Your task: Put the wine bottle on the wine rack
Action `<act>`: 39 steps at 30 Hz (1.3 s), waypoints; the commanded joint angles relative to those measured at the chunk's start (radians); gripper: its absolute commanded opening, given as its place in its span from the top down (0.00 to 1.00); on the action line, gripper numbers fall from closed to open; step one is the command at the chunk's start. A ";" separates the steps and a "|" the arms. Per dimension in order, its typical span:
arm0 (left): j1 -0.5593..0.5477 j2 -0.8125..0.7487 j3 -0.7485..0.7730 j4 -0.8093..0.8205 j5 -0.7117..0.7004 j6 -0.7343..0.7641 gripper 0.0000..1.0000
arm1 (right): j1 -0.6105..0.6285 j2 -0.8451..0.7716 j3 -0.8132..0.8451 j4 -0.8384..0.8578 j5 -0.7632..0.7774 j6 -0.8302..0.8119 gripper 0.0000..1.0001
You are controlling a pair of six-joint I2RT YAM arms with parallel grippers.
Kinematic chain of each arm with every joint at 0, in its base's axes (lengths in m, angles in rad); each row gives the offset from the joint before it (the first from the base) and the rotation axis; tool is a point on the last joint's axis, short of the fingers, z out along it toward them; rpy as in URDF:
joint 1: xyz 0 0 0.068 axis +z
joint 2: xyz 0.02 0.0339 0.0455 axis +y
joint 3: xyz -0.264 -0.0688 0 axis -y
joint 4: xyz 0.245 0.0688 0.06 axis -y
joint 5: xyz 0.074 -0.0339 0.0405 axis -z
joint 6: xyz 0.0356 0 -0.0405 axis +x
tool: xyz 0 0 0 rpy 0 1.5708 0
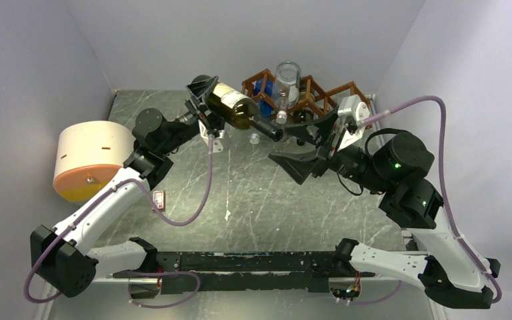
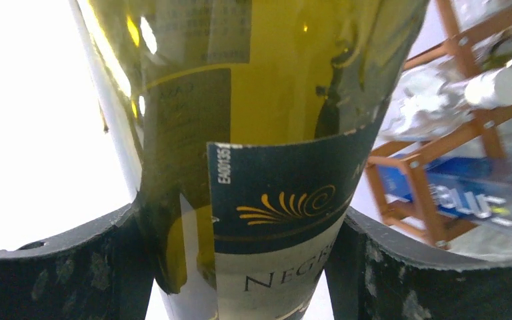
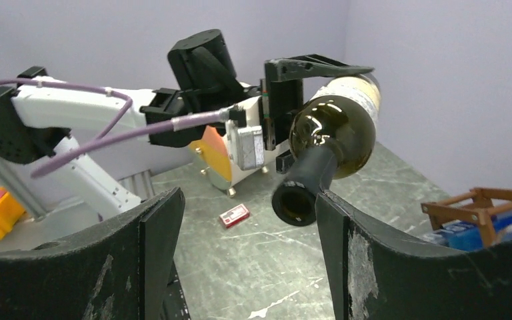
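Observation:
The wine bottle is in my left gripper, far from the wine rack's loose end (image 1: pixel 351 91), so my right gripper should grab the bottle's neck (image 1: pixel 267 128) and carry the bottle there.
My left gripper (image 1: pixel 215 108) is shut on the body of the wine bottle (image 1: pixel 239 110), a dark green bottle with a dark blue and white label. It holds the bottle in the air, tilted, with the neck pointing right. In the left wrist view the bottle (image 2: pixel 267 160) fills the space between the fingers (image 2: pixel 60 267). The reddish-brown wine rack (image 1: pixel 320 93) stands at the back right, behind the bottle, and also shows in the left wrist view (image 2: pixel 420 167). My right gripper (image 1: pixel 285 145) is open and empty. The bottle's open mouth (image 3: pixel 297 200) is just beyond its right finger (image 3: pixel 400 267).
The rack holds a clear plastic bottle (image 1: pixel 287 83) and a blue pack (image 2: pixel 453 193). A cream and orange cylinder (image 1: pixel 90 160) sits at the left edge. A small red box (image 1: pixel 159 199) lies on the grey marbled table (image 1: pixel 260 207). Walls close in on the left, back and right.

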State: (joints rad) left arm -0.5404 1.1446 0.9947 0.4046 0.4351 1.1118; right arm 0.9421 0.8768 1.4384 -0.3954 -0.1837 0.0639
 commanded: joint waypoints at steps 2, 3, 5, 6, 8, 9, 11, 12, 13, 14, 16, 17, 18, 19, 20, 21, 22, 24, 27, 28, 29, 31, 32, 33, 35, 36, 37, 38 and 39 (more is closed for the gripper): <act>-0.003 0.024 0.053 0.107 -0.043 0.305 0.93 | 0.003 -0.021 -0.028 -0.011 0.149 0.028 0.24; -0.004 0.027 0.047 0.114 -0.045 0.339 0.93 | 0.002 -0.016 -0.027 -0.025 0.174 0.030 0.24; -0.004 0.029 0.053 0.087 -0.040 0.390 0.93 | 0.002 0.006 -0.010 -0.066 0.243 0.046 0.24; -0.004 0.023 0.058 0.064 -0.023 0.409 0.93 | 0.001 0.019 -0.004 -0.086 0.289 0.054 0.24; -0.003 0.009 0.057 0.042 0.012 0.422 0.93 | 0.001 0.045 0.004 -0.113 0.336 0.060 0.24; -0.005 0.000 0.050 0.039 0.026 0.434 0.93 | 0.002 0.059 0.007 -0.124 0.350 0.062 0.24; -0.006 -0.020 0.033 0.032 0.047 0.453 0.93 | 0.002 0.082 0.011 -0.141 0.354 0.066 0.24; -0.007 -0.027 0.039 -0.005 0.056 0.468 0.93 | 0.001 0.094 0.009 -0.147 0.346 0.071 0.23; -0.009 -0.029 0.058 -0.068 0.062 0.488 0.93 | 0.003 0.102 0.004 -0.156 0.323 0.074 0.23; -0.009 -0.028 0.083 -0.136 0.066 0.513 0.93 | 0.002 0.113 0.003 -0.174 0.291 0.071 0.22; -0.011 -0.024 0.110 -0.211 0.064 0.553 0.93 | 0.002 0.139 0.016 -0.228 0.251 0.074 0.22; -0.013 -0.022 0.110 -0.224 0.063 0.580 0.93 | 0.002 0.152 0.026 -0.252 0.248 0.085 0.22; -0.014 -0.021 0.105 -0.225 0.058 0.605 0.93 | 0.003 0.164 0.036 -0.277 0.254 0.094 0.22; -0.018 -0.019 0.097 -0.225 0.051 0.632 0.93 | 0.002 0.178 0.044 -0.298 0.267 0.106 0.22; -0.022 -0.016 0.093 -0.222 0.041 0.653 0.93 | 0.002 0.188 0.048 -0.308 0.278 0.119 0.22; -0.026 -0.010 0.089 -0.219 0.031 0.670 0.93 | 0.001 0.198 0.052 -0.317 0.285 0.126 0.22; -0.031 -0.005 0.088 -0.219 0.019 0.684 0.93 | 0.001 0.207 0.053 -0.324 0.285 0.133 0.22; -0.039 0.002 0.078 -0.208 0.007 0.705 0.93 | 0.001 0.227 0.051 -0.332 0.291 0.147 0.23; -0.047 0.003 0.061 -0.177 -0.002 0.716 0.93 | 0.001 0.250 0.031 -0.327 0.310 0.161 0.24; -0.048 0.003 0.057 -0.173 0.000 0.713 0.93 | 0.002 0.258 0.023 -0.324 0.313 0.161 0.25; -0.050 0.001 0.055 -0.173 0.001 0.711 0.93 | 0.003 0.269 0.017 -0.319 0.316 0.161 0.26; -0.052 -0.002 0.046 -0.171 0.006 0.716 0.93 | 0.003 0.288 0.014 -0.312 0.314 0.157 0.31; -0.054 -0.006 0.036 -0.161 0.009 0.723 0.93 | 0.002 0.304 0.016 -0.307 0.314 0.160 0.33; -0.056 -0.009 0.024 -0.153 0.010 0.728 0.93 | 0.002 0.316 0.016 -0.301 0.311 0.168 0.35; -0.064 -0.012 0.020 -0.155 0.001 0.732 0.93 | 0.002 0.337 0.016 -0.290 0.279 0.172 0.38; -0.066 -0.012 0.022 -0.159 -0.004 0.728 0.93 | 0.002 0.345 0.015 -0.288 0.269 0.173 0.38; -0.068 -0.011 0.025 -0.162 -0.010 0.724 0.93 | 0.002 0.348 0.011 -0.286 0.265 0.177 0.38; -0.067 -0.010 0.027 -0.164 -0.016 0.720 0.93 | 0.003 0.350 0.002 -0.282 0.265 0.178 0.39; -0.068 -0.008 0.029 -0.163 -0.025 0.716 0.93 | 0.002 0.348 -0.008 -0.276 0.267 0.182 0.39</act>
State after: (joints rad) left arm -0.5900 1.1648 0.9958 0.1146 0.4091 1.8256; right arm 0.9421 1.2194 1.4548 -0.7151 0.1081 0.2272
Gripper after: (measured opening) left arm 0.799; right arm 0.618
